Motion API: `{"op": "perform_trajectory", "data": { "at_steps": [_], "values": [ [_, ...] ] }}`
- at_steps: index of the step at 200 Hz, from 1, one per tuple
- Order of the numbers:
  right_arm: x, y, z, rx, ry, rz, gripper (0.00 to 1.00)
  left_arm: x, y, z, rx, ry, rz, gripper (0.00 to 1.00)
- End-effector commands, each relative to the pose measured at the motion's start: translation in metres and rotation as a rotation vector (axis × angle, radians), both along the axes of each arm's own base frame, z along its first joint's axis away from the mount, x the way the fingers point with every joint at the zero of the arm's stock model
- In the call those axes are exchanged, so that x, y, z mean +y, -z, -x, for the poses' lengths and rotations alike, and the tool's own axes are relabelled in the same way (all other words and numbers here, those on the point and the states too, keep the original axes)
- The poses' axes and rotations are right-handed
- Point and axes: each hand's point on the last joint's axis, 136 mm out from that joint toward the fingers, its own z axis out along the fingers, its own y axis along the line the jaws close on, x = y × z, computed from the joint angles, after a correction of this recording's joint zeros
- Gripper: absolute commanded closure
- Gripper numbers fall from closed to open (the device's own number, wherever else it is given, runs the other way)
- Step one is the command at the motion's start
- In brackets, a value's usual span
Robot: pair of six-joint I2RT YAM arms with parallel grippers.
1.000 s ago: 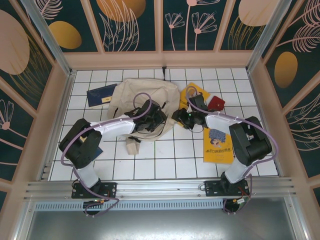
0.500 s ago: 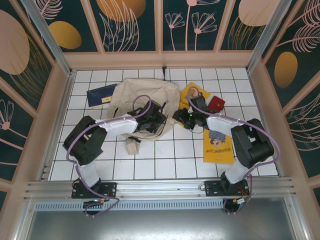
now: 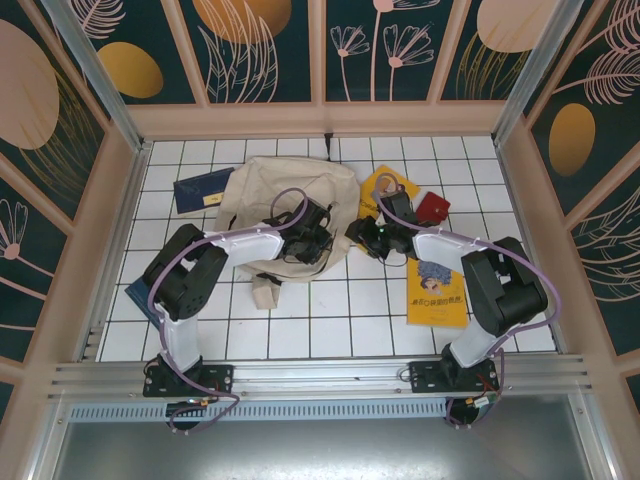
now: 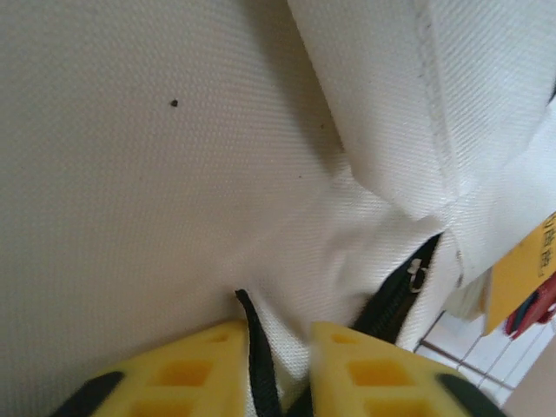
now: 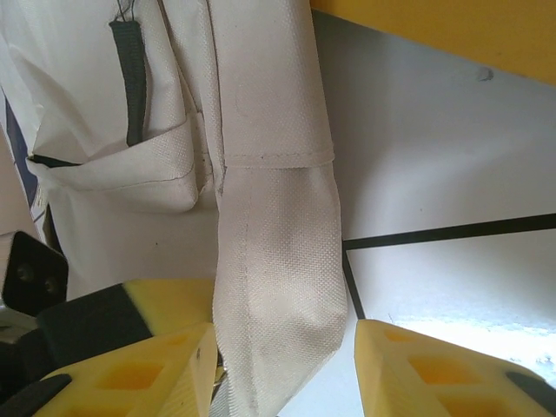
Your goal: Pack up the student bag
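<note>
The beige side edge [image 5: 280,261] of the bag lies loose inside my open right gripper, so next I clamp it [image 5: 282,352] to steady the bag before my left gripper tugs the zipper's black piece.
The student bag [image 3: 270,195], beige and soft, lies at the back middle of the tiled table. My left gripper [image 3: 308,240] rests on the bag's near right part. In the left wrist view its yellow fingers [image 4: 195,365] stand close together on a fold of beige fabric [image 4: 174,174] and a thin black strip [image 4: 252,339], next to a dark zipper [image 4: 395,300]. My right gripper [image 3: 358,235] is at the bag's right edge. It is open around a beige strap [image 5: 274,217], which touches the left finger and stands clear of the right one.
A yellow book [image 3: 390,188] and a red item [image 3: 432,207] lie right of the bag. Another yellow book [image 3: 437,292] lies near the right arm. A blue book [image 3: 203,190] sits at the bag's left, and a blue item [image 3: 140,296] under the left arm.
The left arm's elbow has swung right and forward while its gripper stayed on the bag. The right arm has hardly moved.
</note>
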Motion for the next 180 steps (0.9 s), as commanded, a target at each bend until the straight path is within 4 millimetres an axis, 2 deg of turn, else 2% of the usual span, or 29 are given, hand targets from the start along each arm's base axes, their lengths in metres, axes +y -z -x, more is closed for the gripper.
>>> {"op": "perform_trajectory", "data": {
  "at_steps": [1,23,62,72,91,112,124,129,140,180],
  "values": [
    [0.004,0.007,-0.001,0.012,0.004,0.002,0.53,-0.002,0.001,-0.002,0.016,0.005,0.003,0.88],
    [0.012,0.012,-0.001,0.023,-0.028,-0.006,0.50,0.005,-0.004,-0.002,-0.011,0.001,-0.021,1.00],
    [0.031,0.013,-0.012,0.013,-0.075,-0.022,0.48,0.015,-0.031,-0.009,-0.121,0.043,-0.072,1.00],
    [0.035,0.012,-0.015,0.007,-0.085,-0.033,0.53,0.018,-0.040,-0.010,-0.156,0.054,-0.085,1.00],
    [0.038,0.010,-0.020,-0.002,-0.079,-0.036,0.67,0.026,-0.052,-0.010,-0.207,0.060,-0.108,1.00],
    [0.035,0.008,-0.024,-0.016,-0.058,-0.027,0.83,0.037,-0.057,-0.007,-0.239,0.068,-0.144,1.00],
    [0.034,0.006,-0.025,-0.026,-0.050,-0.028,0.90,0.042,-0.051,-0.004,-0.235,0.073,-0.172,1.00],
    [0.034,0.005,-0.026,-0.029,-0.047,-0.028,0.94,0.045,-0.061,-0.003,-0.255,0.068,-0.164,1.00],
    [0.034,0.006,-0.027,-0.031,-0.042,-0.028,1.00,0.048,-0.061,0.000,-0.255,0.071,-0.169,1.00],
    [0.033,0.005,-0.030,-0.047,-0.026,-0.029,1.00,0.056,-0.060,0.007,-0.254,0.072,-0.183,1.00]
  ]
}}
